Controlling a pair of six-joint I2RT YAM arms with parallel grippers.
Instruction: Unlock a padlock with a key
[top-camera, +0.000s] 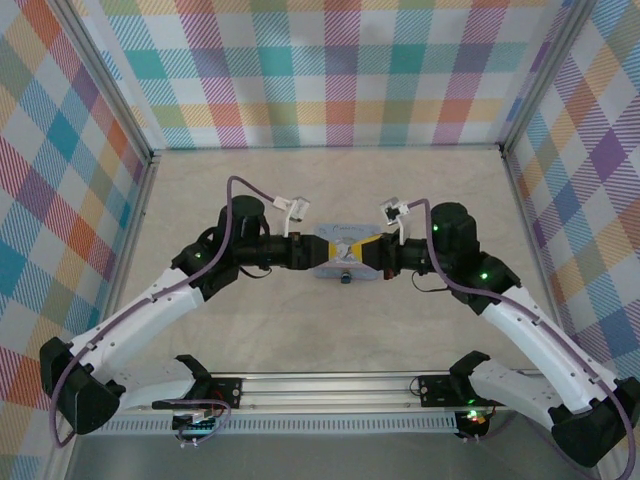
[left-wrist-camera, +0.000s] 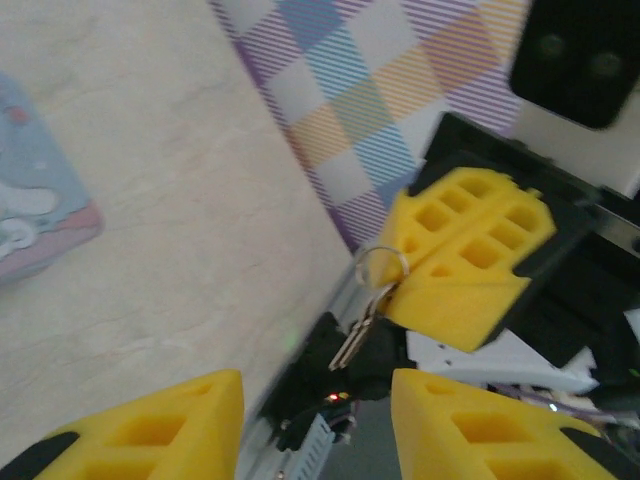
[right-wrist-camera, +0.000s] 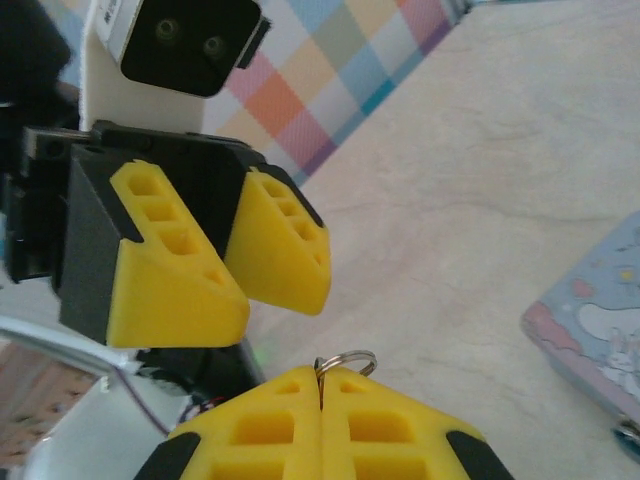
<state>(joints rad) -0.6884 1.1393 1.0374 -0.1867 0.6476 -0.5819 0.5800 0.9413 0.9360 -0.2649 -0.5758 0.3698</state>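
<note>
I should hold the key (left-wrist-camera: 354, 336) with my left gripper while my right gripper opens and grips again, because my right gripper pinches only the key ring (left-wrist-camera: 383, 264) and the key dangles.
The small dark padlock (top-camera: 344, 277) lies on the table against the near edge of the pale blue cartoon-printed tin (top-camera: 338, 262). My right gripper (right-wrist-camera: 322, 380) is shut on a silver key ring (right-wrist-camera: 347, 358). In the left wrist view the key (left-wrist-camera: 352, 335) hangs down from that ring (left-wrist-camera: 380, 265) below the right gripper's yellow fingers (left-wrist-camera: 465, 255). My left gripper (left-wrist-camera: 315, 385) is open and holds nothing. It faces the right gripper (top-camera: 368, 255) closely, high above the tin. A corner of the tin (right-wrist-camera: 600, 330) shows at the right wrist view's right edge.
Checked plaid walls (top-camera: 330, 70) close in the table on three sides. An aluminium rail (top-camera: 330, 385) with both arm bases runs along the near edge. The pale tabletop (top-camera: 330, 190) stretches behind the tin.
</note>
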